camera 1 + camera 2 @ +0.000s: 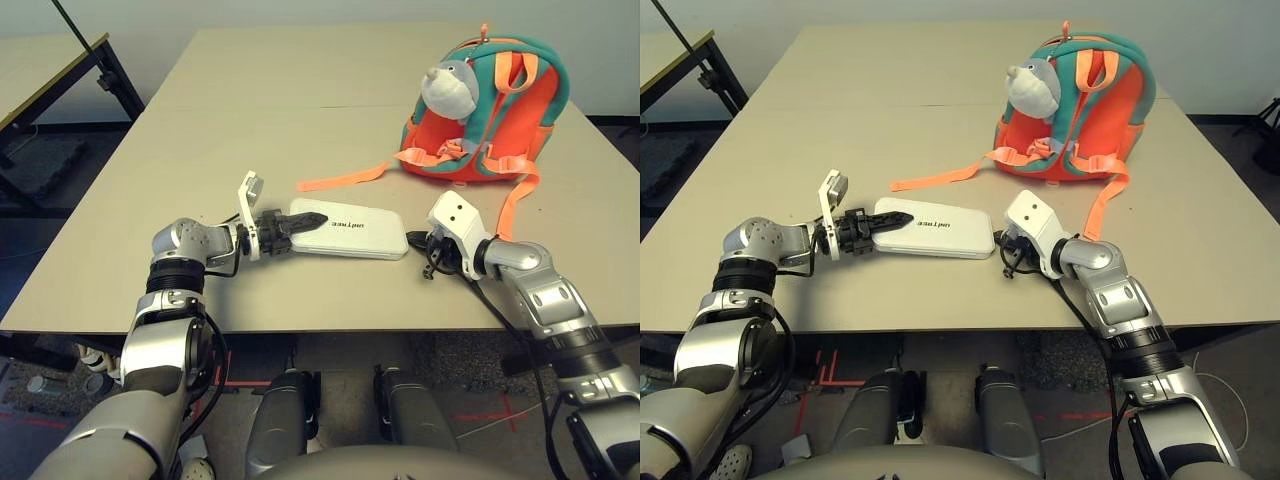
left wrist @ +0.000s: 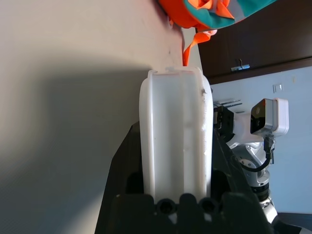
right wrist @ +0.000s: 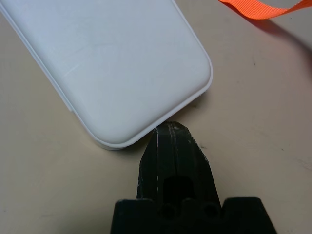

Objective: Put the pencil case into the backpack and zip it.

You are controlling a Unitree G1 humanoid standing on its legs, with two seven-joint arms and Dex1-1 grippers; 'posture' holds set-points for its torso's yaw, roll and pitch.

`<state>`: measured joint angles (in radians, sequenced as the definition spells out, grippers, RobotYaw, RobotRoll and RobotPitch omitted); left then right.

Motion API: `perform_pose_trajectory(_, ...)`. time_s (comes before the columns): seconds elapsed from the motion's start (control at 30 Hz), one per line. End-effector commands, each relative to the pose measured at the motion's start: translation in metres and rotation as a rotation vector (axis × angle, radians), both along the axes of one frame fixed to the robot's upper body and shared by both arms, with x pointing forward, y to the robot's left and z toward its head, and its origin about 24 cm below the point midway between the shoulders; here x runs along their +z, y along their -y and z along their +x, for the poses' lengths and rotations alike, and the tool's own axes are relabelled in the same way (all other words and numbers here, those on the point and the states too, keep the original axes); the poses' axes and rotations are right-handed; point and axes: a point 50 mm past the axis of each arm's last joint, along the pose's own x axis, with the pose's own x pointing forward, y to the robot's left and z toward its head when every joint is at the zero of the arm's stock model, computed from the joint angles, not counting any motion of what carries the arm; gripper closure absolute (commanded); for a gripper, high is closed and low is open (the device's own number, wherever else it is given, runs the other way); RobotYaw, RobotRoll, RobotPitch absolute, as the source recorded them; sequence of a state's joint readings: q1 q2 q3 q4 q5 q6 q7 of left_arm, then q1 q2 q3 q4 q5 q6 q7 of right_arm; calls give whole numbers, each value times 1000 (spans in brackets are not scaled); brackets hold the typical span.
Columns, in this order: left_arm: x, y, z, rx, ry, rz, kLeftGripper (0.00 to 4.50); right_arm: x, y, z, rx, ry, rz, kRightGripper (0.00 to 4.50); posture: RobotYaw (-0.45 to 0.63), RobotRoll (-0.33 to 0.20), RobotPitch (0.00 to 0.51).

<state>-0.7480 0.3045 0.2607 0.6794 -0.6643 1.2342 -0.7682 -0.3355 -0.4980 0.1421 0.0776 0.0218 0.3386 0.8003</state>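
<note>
My left gripper is holding the pencil case well short of the backpack (image 1: 480, 120), so next my right gripper grabs the orange straps (image 1: 486, 122) and pulls the backpack closer first.
The white pencil case (image 1: 355, 233) is held tilted near the table's front edge, its left end off the table, lettering up. My left gripper (image 1: 300, 222) comes in from the left, shut on the case's left end; in the left wrist view one black finger (image 2: 122, 170) lies against each broad face of the case (image 2: 175, 141). My right gripper (image 1: 420, 243) is shut, and its tip (image 3: 168, 134) touches the case's right end (image 3: 112, 63). The orange and teal backpack (image 1: 500, 110) stands at the back right with a grey plush animal (image 1: 450, 90) on it, well beyond both grippers.
A loose orange strap (image 1: 345, 178) trails from the backpack across the table towards the case, and another (image 1: 520, 200) runs down near my right forearm. A second table (image 1: 50, 70) stands off to the far left. The table's front edge (image 1: 330, 325) is close to the case.
</note>
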Motion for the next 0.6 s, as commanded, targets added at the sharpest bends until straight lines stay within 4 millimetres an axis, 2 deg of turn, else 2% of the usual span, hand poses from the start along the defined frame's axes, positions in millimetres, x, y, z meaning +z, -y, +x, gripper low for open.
perform_pose_trajectory(0.03, -1, 4, 4, 38, 24, 55, 3223, 4, -8, 1, 37, 26, 15, 4500, -169, 0, 95)
perform_pose_trajectory(0.17, 22, -4, 16, 149, 121, 25, 3226, 3, -3, 3, 5, 38, 8, 4500, -170, 0, 97)
perform_pose_trajectory(0.23, 30, -11, 22, 216, 175, 68, 3226, 2, 2, 4, -13, 38, 5, 4500, -169, 0, 98)
perform_pose_trajectory(0.33, 43, -19, 26, 283, 249, 85, 3226, 2, 12, 5, -46, 41, -3, 4213, -167, 0, 101)
perform_pose_trajectory(0.4, 55, -25, 28, 324, 294, 86, 3241, 5, 21, 7, -81, 40, 5, 3723, -167, 0, 101)
perform_pose_trajectory(0.6, 89, -40, 30, 427, 437, 100, 3245, 25, 48, 12, -230, 8, 145, 1467, -155, 0, 107)
